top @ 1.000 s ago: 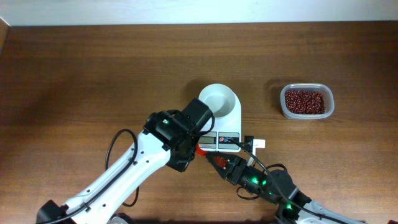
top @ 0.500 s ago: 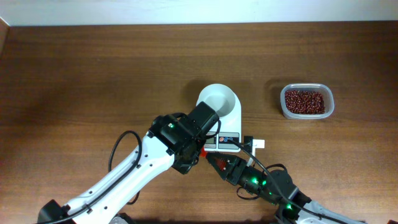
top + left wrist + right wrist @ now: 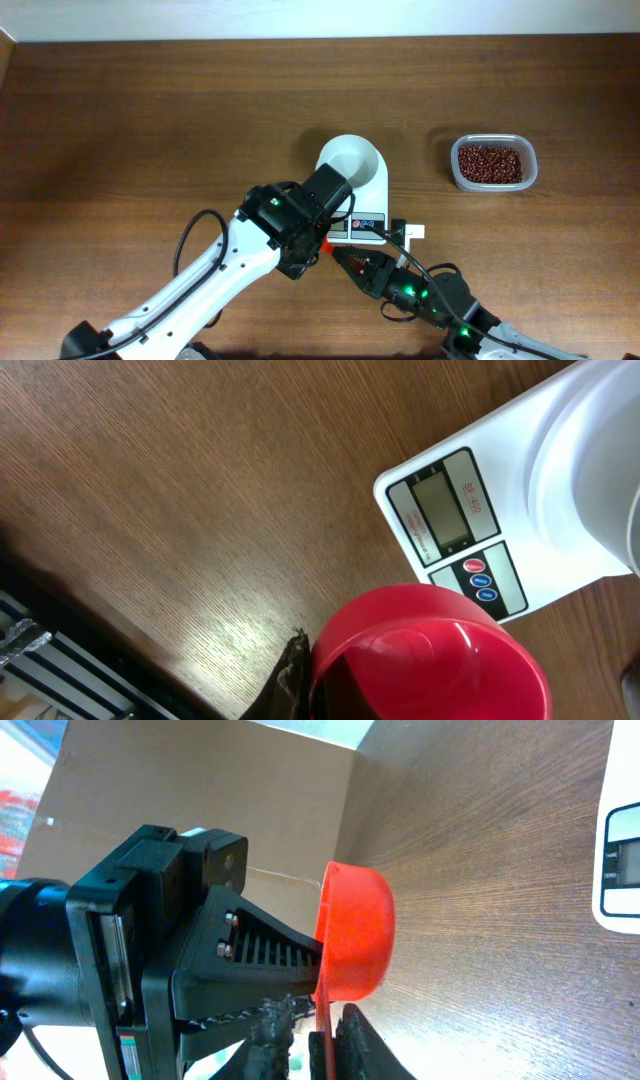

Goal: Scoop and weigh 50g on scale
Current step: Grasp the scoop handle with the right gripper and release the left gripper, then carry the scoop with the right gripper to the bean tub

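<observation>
My left gripper is at the red scoop's bowl [image 3: 435, 665]. It should open before my right gripper carries the scoop by its handle to the clear tub [image 3: 491, 163].
The white scale [image 3: 366, 196] stands mid-table with its round bowl [image 3: 350, 158] empty. The beans [image 3: 490, 163] lie in a clear tub at the right. A red scoop [image 3: 322, 243] hangs just in front of the scale's display, between both grippers. My left gripper [image 3: 316, 240] is shut on it; one dark finger [image 3: 287, 680] presses beside the scoop's red bowl [image 3: 430, 660]. My right gripper [image 3: 327, 1025] comes from below, and its pads pinch the scoop's thin handle [image 3: 322, 1010] under the cup [image 3: 355, 935].
The clear tub [image 3: 530, 170] sits right of the scale, apart from it. The scale's display and buttons [image 3: 455, 530] face the arms. A small white part of my right gripper shows by the scale's front corner. Bare wood spreads to the left and back.
My right gripper's jaws have closed from wide apart onto the scoop's handle. The left arm shifted slightly right early on, then held still.
</observation>
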